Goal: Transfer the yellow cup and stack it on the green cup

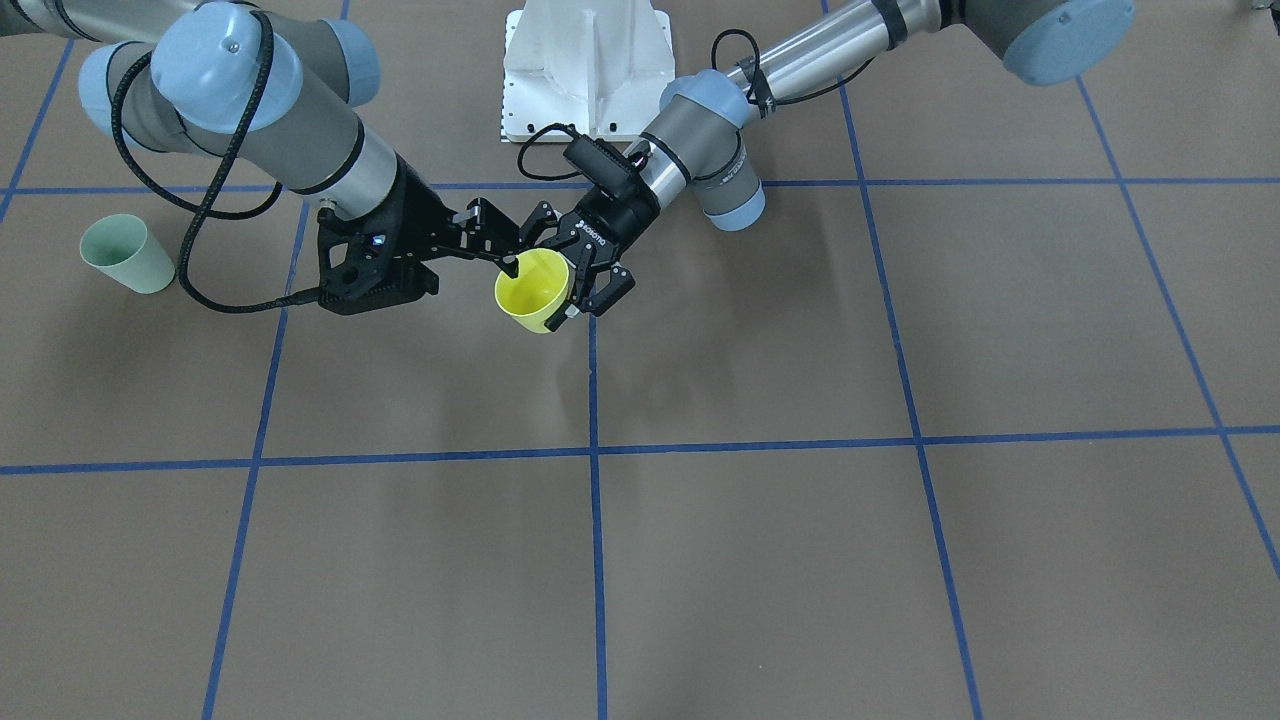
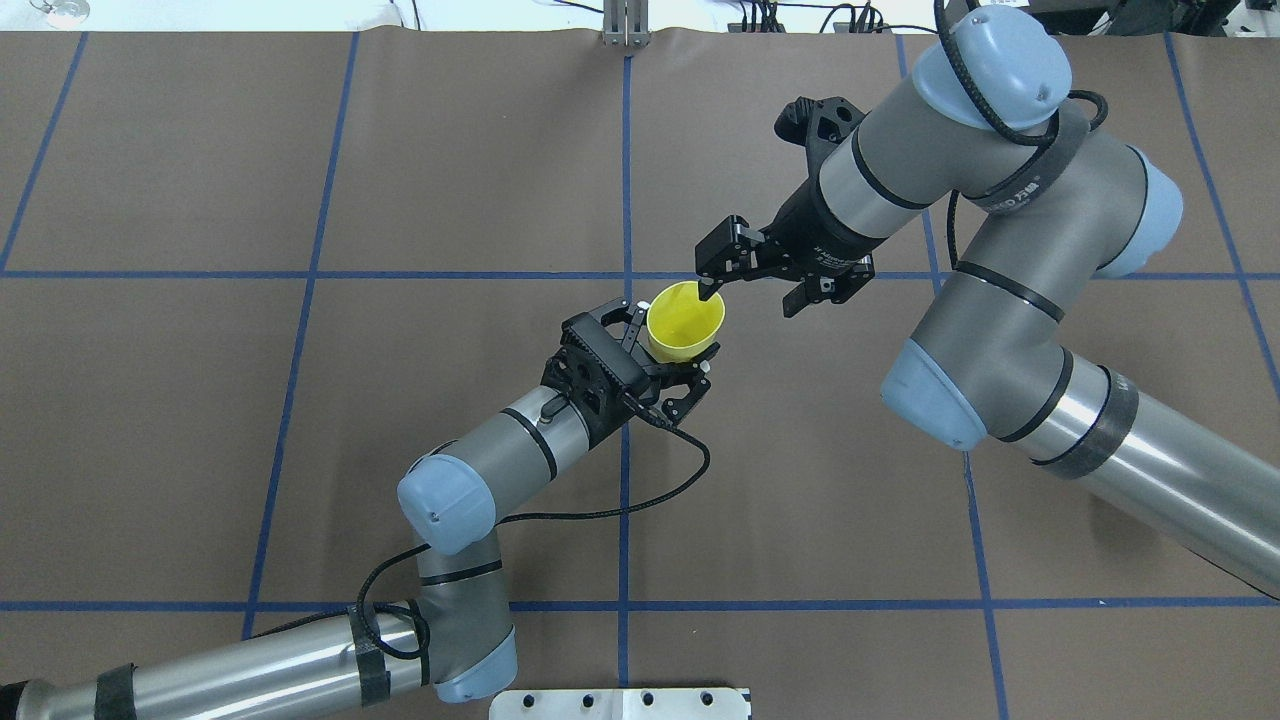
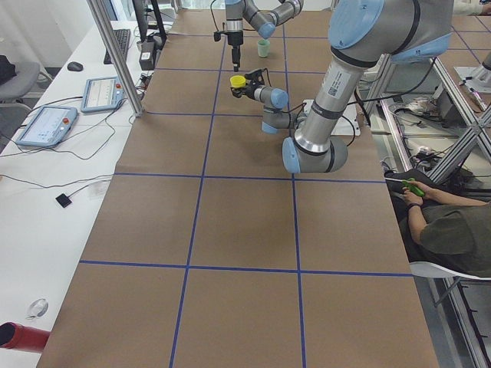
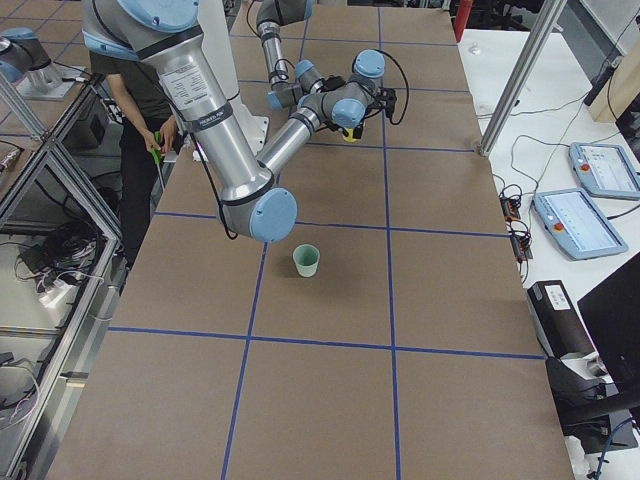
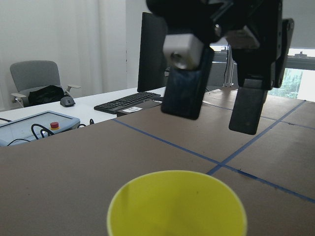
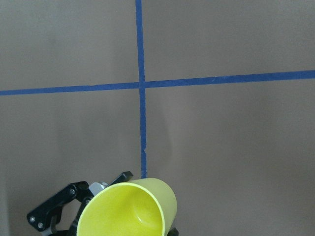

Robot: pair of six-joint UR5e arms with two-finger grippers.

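Note:
The yellow cup (image 1: 535, 292) gets narrower toward its base (image 1: 541, 325). I expect it to go down into the green cup almost to its rim as I lower it.
The yellow cup (image 2: 685, 322) hangs tilted above the table's middle with its mouth up, gripped around its lower body by my left gripper (image 2: 662, 352), which is shut on it. It also shows in the front view (image 1: 533, 290) and the left wrist view (image 5: 177, 206). My right gripper (image 2: 752, 295) points down, open, just above the cup's far rim. Its two fingers (image 5: 187, 91) stand apart, and one fingertip reaches over the rim. The green cup (image 1: 125, 255) stands upright on the table far off on my right side. It also shows in the exterior right view (image 4: 306, 261) and is hidden in the overhead view.
The brown table cover with its blue tape grid (image 2: 625, 450) holds nothing else. The white robot base (image 1: 588, 70) is at the table's edge. A seated person (image 3: 445, 222) and desks with monitors and pendants (image 4: 580, 220) are beyond the table's sides.

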